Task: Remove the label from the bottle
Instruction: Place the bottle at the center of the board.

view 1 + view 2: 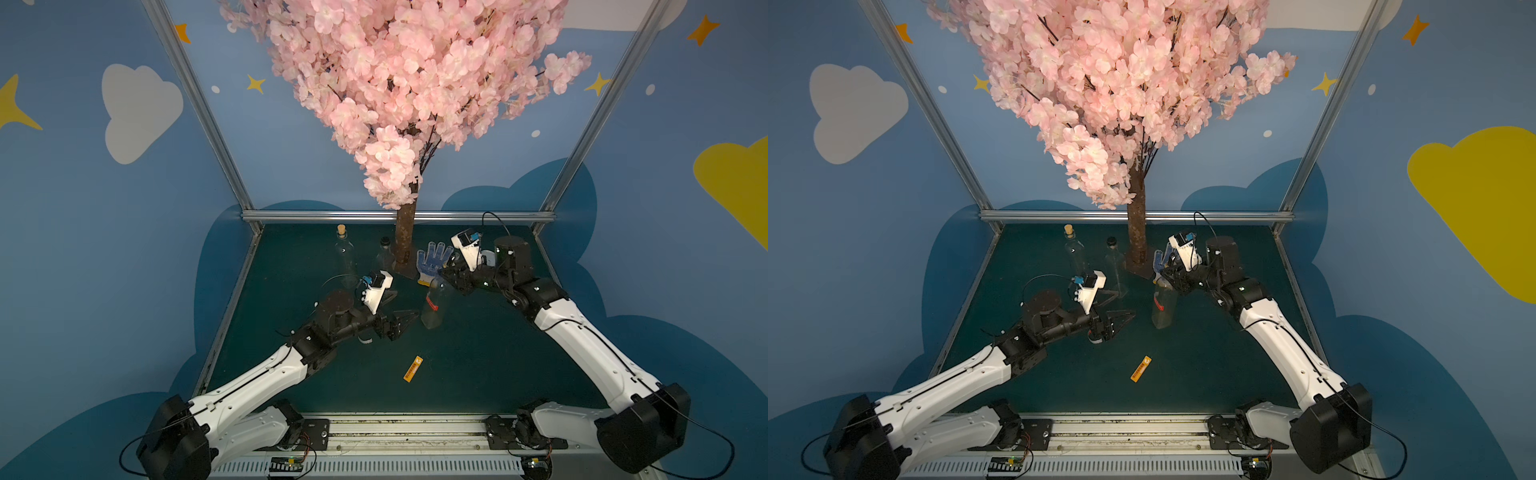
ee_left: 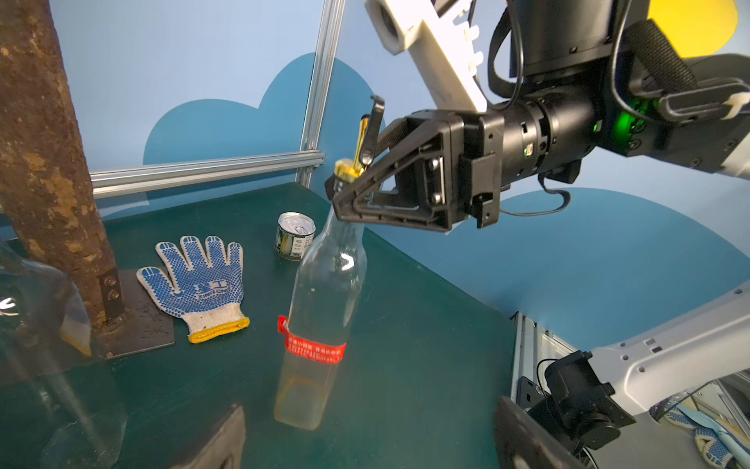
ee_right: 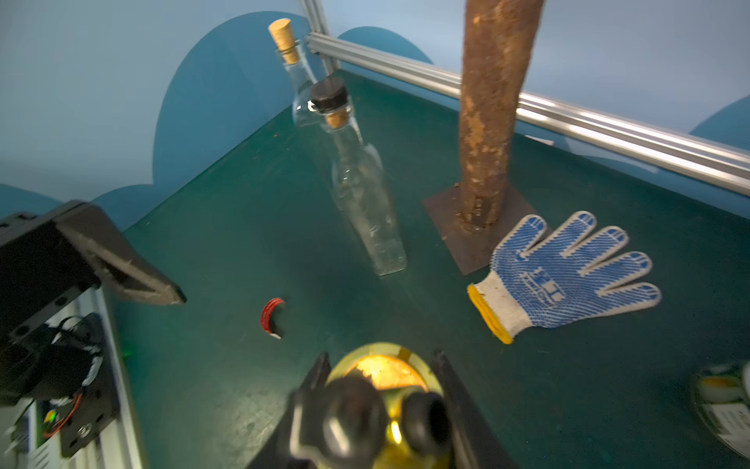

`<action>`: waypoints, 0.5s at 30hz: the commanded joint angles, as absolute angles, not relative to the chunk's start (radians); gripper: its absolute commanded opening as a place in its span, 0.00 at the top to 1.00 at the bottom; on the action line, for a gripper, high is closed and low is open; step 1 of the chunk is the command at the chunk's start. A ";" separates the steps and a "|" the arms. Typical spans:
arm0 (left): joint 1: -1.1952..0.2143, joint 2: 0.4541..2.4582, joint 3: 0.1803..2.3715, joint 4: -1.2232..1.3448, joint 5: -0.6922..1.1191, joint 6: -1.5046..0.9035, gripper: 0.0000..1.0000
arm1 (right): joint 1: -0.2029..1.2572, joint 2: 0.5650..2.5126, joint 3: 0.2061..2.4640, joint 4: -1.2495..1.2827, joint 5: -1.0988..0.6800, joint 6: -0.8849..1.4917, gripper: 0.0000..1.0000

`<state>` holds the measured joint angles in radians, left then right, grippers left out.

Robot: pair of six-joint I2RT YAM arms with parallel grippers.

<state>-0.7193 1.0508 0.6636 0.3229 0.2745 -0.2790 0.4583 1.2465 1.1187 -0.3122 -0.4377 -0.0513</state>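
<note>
The table [image 1: 409,340] beside the robot's left gripper is free, so the right gripper should go on carrying the bottle there by its neck and let go once its base [image 1: 432,325] stands flat.
A clear square bottle [image 1: 434,309] [image 1: 1163,309] [image 2: 324,292] leans on the green table, with a gold cap at its top. A red label [image 2: 314,350] [image 1: 432,304] is wrapped round its lower body, and one end of it sticks out. My right gripper [image 1: 444,277] [image 2: 349,182] [image 3: 381,377] is shut on the bottle's neck just under the cap. My left gripper [image 1: 401,305] [image 1: 1123,303] [image 2: 373,442] stands open to the left of the bottle, apart from it, with nothing between its fingers [image 2: 223,438].
A curled red strip [image 3: 271,316] and an orange strip [image 1: 412,368] lie loose on the table. Two other clear bottles [image 1: 345,257] [image 1: 385,255] stand at the back, left of the tree trunk [image 1: 405,245]. Beside the trunk are a blue-dotted glove [image 1: 432,259] and a tin can [image 2: 295,235].
</note>
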 commanded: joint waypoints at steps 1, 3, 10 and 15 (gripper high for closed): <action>-0.719 1.030 0.662 0.338 0.296 -0.255 0.06 | 0.500 1.240 1.128 -0.258 -0.533 -0.103 1.00; -0.719 1.025 0.660 0.338 0.295 -0.256 0.07 | 0.522 1.251 1.128 -0.260 -0.539 -0.124 1.00; -0.719 1.024 0.658 0.337 0.293 -0.251 0.07 | 0.586 1.293 1.127 -0.203 -0.560 -0.168 1.00; -0.719 1.019 0.660 0.333 0.283 -0.243 0.07 | 0.625 1.340 1.119 -0.190 -0.546 -0.213 1.00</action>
